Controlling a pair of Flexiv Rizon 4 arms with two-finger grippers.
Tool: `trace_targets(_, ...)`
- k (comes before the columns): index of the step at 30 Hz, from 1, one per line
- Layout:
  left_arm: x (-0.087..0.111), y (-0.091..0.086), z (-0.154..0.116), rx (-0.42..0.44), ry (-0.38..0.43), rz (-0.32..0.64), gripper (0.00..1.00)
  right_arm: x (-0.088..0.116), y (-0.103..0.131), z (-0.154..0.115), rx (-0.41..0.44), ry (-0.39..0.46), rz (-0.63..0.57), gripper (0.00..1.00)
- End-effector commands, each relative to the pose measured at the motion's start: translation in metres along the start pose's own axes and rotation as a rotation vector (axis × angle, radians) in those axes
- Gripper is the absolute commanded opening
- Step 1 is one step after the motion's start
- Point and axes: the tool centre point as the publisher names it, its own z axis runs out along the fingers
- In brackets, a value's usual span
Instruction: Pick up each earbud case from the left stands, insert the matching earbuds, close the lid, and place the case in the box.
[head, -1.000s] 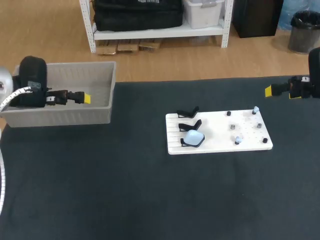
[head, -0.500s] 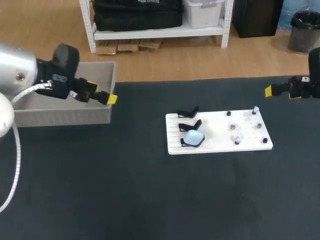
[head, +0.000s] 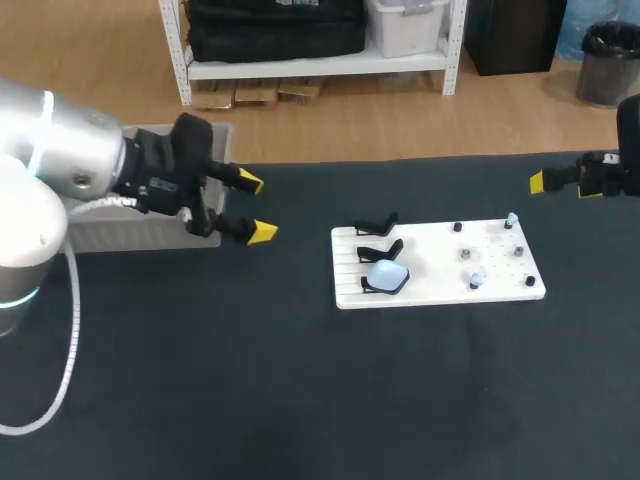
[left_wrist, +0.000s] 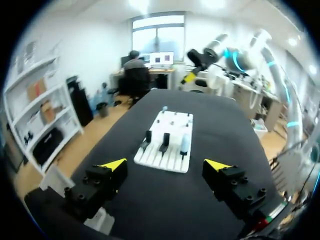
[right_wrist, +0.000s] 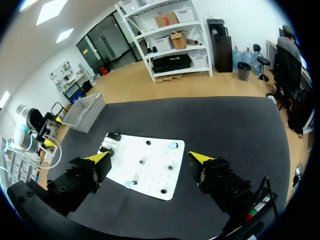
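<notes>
The earbuds (head: 478, 280) are on pegs outside the shut pale blue earbud case (head: 387, 276), so the hollows under the case's lid should be empty when I open it.
A white board (head: 440, 268) lies right of the table's middle. At its left end stand two bare black stands (head: 376, 222) and a third that carries a pale blue earbud case (head: 386, 276). Small pale blue earbuds (head: 512, 218) (head: 477, 280) sit on pegs at the board's right end. My left gripper (head: 256, 208) hovers open and empty just right of the grey box (head: 105, 238), well left of the board. In the left wrist view the left gripper (left_wrist: 166, 165) faces the board (left_wrist: 172, 162) and the case (left_wrist: 185, 144). My right gripper (head: 538, 182) hangs open beyond the board's far right corner; the right wrist view has the board ahead between the right gripper's fingers.
Several dark pegs (head: 466, 254) dot the board's right half. The grey box (right_wrist: 85, 112) stands at the table's far left corner, largely hidden by my left arm in the head view. Dark table mat (head: 320, 400) stretches bare in front of the board.
My left arm has swung out from over the grey box to the right, toward the board, and its gripper has turned. The right arm has kept still.
</notes>
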Motion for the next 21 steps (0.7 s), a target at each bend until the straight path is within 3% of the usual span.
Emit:
trace_targets(1, 0.0, 0.004, 0.021, 0.056, -0.077, 0.049, 1.0, 0.0, -0.001, 0.0, -0.004, 0.0, -0.001, 1.0)
trace_targets(11, 0.003, -0.016, 0.07, 0.13, -0.094, 0.077, 1.0, 0.0, -0.001, 0.0, -0.004, 0.0, -0.001, 1.0)
trace_targets(21, 0.016, -0.023, 0.114, 0.122, -0.078, 0.083, 1.0, 0.0, -0.001, 0.0, -0.004, 0.0, -0.001, 1.0)
